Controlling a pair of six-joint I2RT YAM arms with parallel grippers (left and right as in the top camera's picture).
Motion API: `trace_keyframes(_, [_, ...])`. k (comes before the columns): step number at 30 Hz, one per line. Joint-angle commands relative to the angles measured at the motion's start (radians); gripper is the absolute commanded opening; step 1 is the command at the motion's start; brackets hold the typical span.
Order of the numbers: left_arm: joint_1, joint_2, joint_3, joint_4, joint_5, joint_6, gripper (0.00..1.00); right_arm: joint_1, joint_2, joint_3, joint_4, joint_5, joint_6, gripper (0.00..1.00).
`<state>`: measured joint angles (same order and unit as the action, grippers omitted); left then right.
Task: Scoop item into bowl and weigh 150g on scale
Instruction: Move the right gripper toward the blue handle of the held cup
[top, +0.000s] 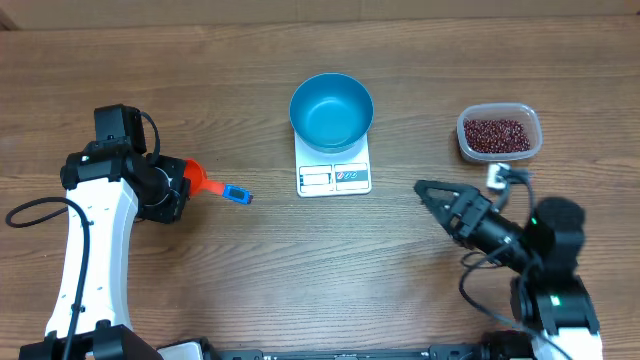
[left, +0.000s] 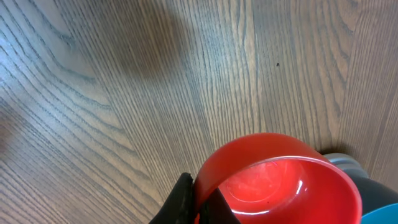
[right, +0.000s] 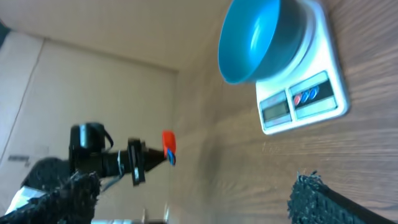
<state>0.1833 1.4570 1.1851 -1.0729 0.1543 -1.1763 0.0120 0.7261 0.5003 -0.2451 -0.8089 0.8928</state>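
Observation:
My right gripper should stay open and go on moving closer before it closes on the blue handle (top: 238, 194), because the handle points free toward it while my left gripper is on the red scoop's rim (top: 196, 177).
The blue bowl (top: 331, 110) stands empty on the white scale (top: 334, 178) at the table's middle back; the right wrist view shows the bowl (right: 258, 40) and scale (right: 305, 93) too. The item, dark red-brown beans (top: 496, 133), lies in a clear tub at the right. At the left, my left gripper (top: 188, 178) is shut on the rim of a small red scoop (top: 198, 177) with a blue handle (top: 236, 194). In the left wrist view the black fingers (left: 182, 198) pinch the empty scoop's (left: 280, 180) wall. My right gripper (top: 426, 191) is open and empty between scale and tub, pointing left.
The clear plastic tub (top: 532, 120) sits at the back right, a hand's width from the scale. Bare wood table (top: 320, 270) lies in front of the scale. From the right wrist, my gripper (right: 196, 182) frames the left arm (right: 99, 155) and scoop (right: 168, 144).

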Motion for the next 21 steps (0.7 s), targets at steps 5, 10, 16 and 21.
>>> trace_keyframes(5, [-0.001,-0.010,0.017,-0.008,0.008,-0.006,0.04,0.154,0.166,0.026,0.086,-0.105,-0.028,1.00])
trace_keyframes(10, [-0.001,-0.010,0.017,-0.019,0.008,-0.006,0.04,0.238,0.249,0.026,0.185,-0.105,0.071,1.00])
trace_keyframes(16, [-0.001,-0.010,0.017,-0.062,0.022,0.005,0.04,0.315,0.327,0.026,0.311,-0.101,0.136,1.00])
trace_keyframes(21, [-0.001,-0.010,0.017,-0.089,0.028,0.034,0.04,0.380,0.344,0.026,0.361,-0.055,0.136,1.00])
